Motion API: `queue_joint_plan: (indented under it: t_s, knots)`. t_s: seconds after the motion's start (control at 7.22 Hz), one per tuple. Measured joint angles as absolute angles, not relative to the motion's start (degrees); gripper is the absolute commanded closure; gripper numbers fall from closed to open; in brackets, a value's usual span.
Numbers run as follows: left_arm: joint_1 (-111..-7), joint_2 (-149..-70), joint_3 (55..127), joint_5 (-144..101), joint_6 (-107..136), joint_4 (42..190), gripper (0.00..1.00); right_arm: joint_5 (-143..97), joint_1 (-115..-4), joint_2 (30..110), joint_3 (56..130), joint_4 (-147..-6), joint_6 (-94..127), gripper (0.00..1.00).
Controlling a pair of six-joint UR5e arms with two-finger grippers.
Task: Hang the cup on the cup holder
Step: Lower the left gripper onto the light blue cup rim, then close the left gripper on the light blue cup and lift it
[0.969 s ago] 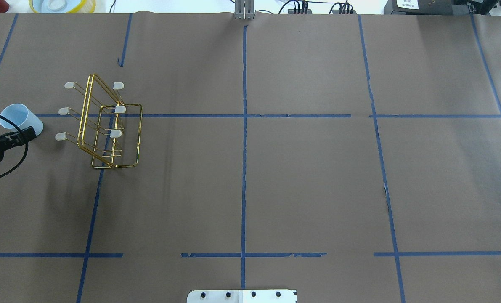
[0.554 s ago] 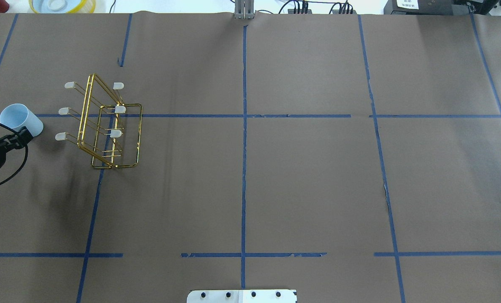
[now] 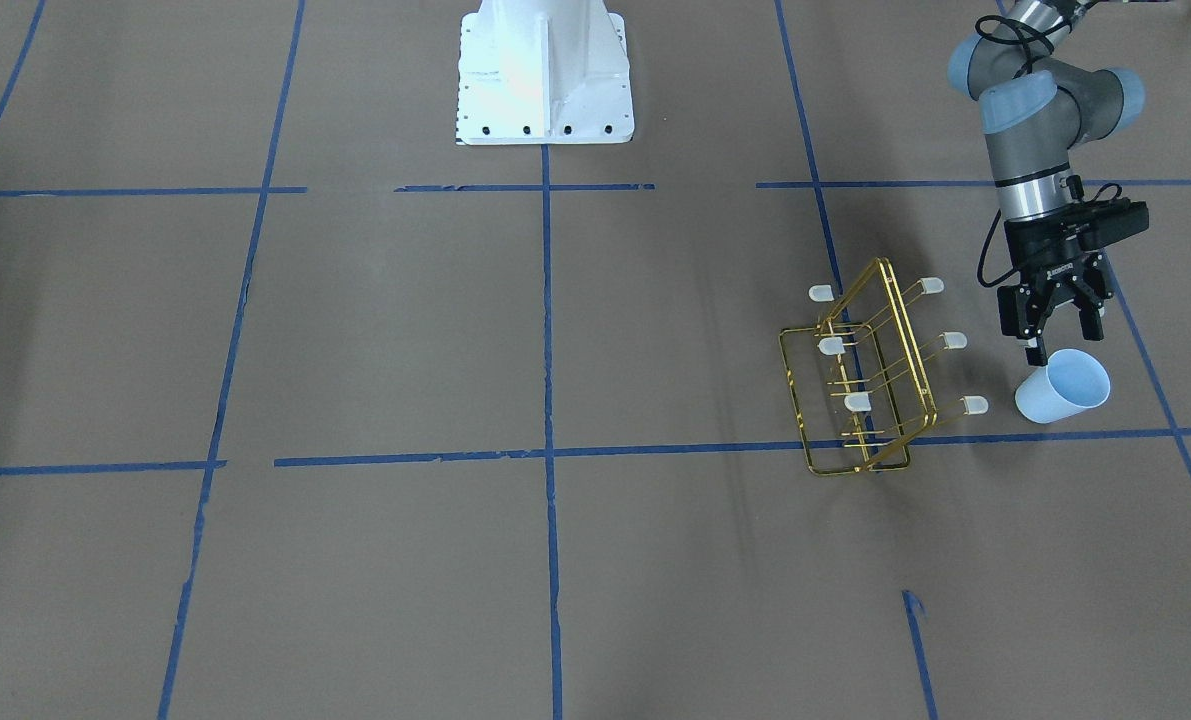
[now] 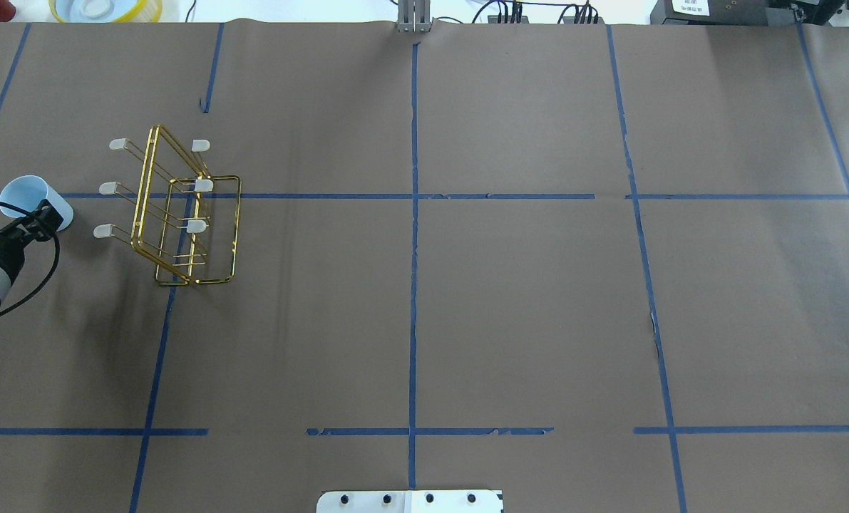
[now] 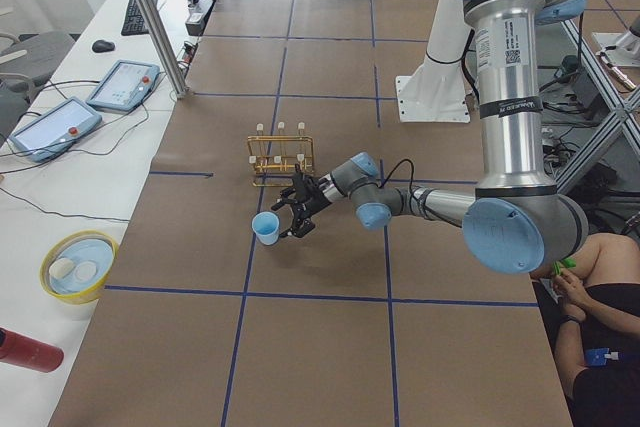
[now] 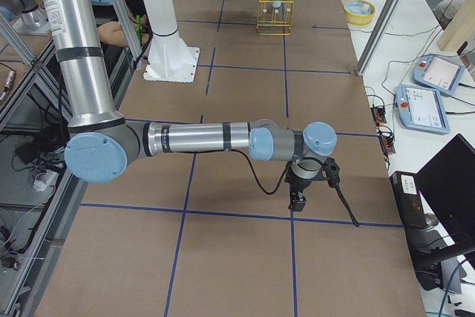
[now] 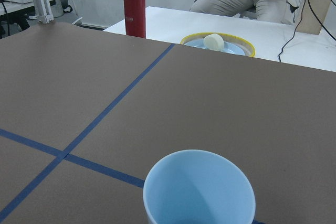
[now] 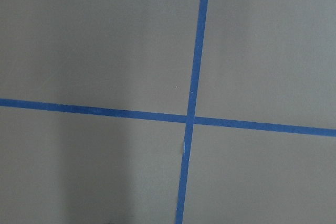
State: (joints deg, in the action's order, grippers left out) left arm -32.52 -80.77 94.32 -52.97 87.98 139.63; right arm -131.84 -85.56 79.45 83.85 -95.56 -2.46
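The white-tipped pegs (image 3: 922, 289) angle up and out from the cup holder, so I expect the pale blue cup (image 3: 1062, 386) to sit at a tilt with its base facing outward when the robot hangs it.
The pale blue cup (image 3: 1063, 387) stands upright, mouth up, on the brown table near its left end; it also shows in the overhead view (image 4: 31, 195), the exterior left view (image 5: 265, 229) and close below the left wrist camera (image 7: 199, 190). The gold wire cup holder (image 3: 865, 385) stands beside it (image 4: 178, 214), all prongs bare. My left gripper (image 3: 1055, 335) is open and empty, just on the robot's side of the cup, and shows in the overhead view (image 4: 38, 212). My right gripper (image 6: 297, 200) hangs high over bare table far from both; it is open.
A yellow-rimmed bowl (image 7: 218, 43) and a red bottle (image 7: 134, 6) stand on the white bench beyond the table's far edge, toward the left. A seated person is behind them. The robot's white base (image 3: 545, 70) is at the table's middle.
My left gripper has swung a little toward the table's middle and closed in on the cup's near side. The cup and the holder have not moved.
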Motion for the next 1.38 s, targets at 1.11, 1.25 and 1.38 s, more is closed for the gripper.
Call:
queue_joint_plan:
  t_s: [1.11, 1.25, 1.38]
  knots:
    - [-32.2, -88.1, 84.7, -48.0, 88.2, 139.6, 0.00, -131.8, -85.6, 79.5, 83.8, -95.5, -2.5, 0.00]
    - [-32.2, -88.4, 83.9, -47.4, 88.2, 139.6, 0.00, -131.8, -85.6, 79.5, 83.8, -95.6, -2.5, 0.00]
    - [-32.1, -88.7, 82.9, -46.4, 88.2, 139.7, 0.00, -131.8, -85.6, 79.5, 83.8, -95.6, -2.5, 0.00]
